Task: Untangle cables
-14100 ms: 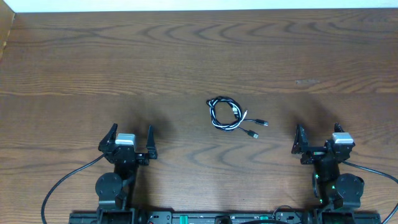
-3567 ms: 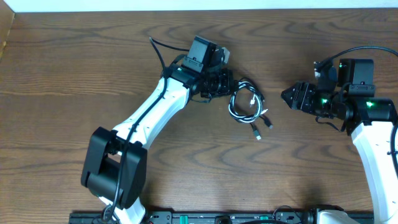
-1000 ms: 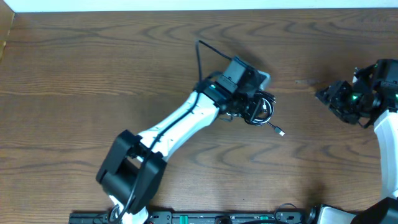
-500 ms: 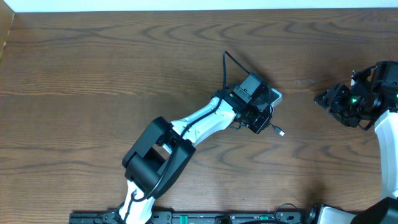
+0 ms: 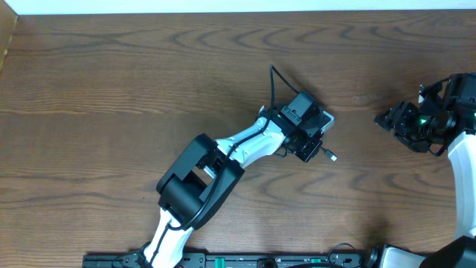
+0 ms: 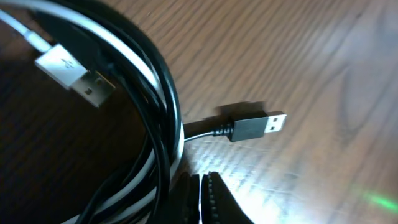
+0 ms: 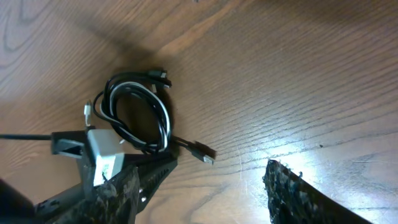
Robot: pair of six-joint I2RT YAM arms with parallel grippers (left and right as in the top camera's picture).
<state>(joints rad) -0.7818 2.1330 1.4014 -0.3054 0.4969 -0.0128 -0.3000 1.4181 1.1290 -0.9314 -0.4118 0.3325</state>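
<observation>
I should back off, open and straddle the coil's strands of cable (image 6: 166, 140), because my left gripper's closed fingers sit outside the coil beside the black plug (image 6: 249, 127).
The cables (image 6: 163, 118), one white and one black, lie together in a tangled coil on the wooden table. In the left wrist view the white plug (image 6: 74, 78) lies inside the coil's loop and the black plug (image 6: 258, 126) points right, away from it. My left gripper (image 6: 200, 186) is shut, its tips just right of the coil, with nothing visible between them. From overhead the left gripper (image 5: 311, 147) covers most of the coil; only the black plug (image 5: 331, 156) shows. My right gripper (image 5: 387, 119) hovers open at the right, apart from the cables (image 7: 140, 115).
The left arm (image 5: 238, 145) stretches diagonally from the front edge to the table's middle. A thick black robot wire (image 5: 274, 82) loops up behind the left wrist. The table's far edge (image 5: 238, 12) meets a white wall.
Over the last second the left gripper has slid a little right and toward the front with the coil beside it, and its elbow has folded in. The right gripper's fingers have spread wider.
</observation>
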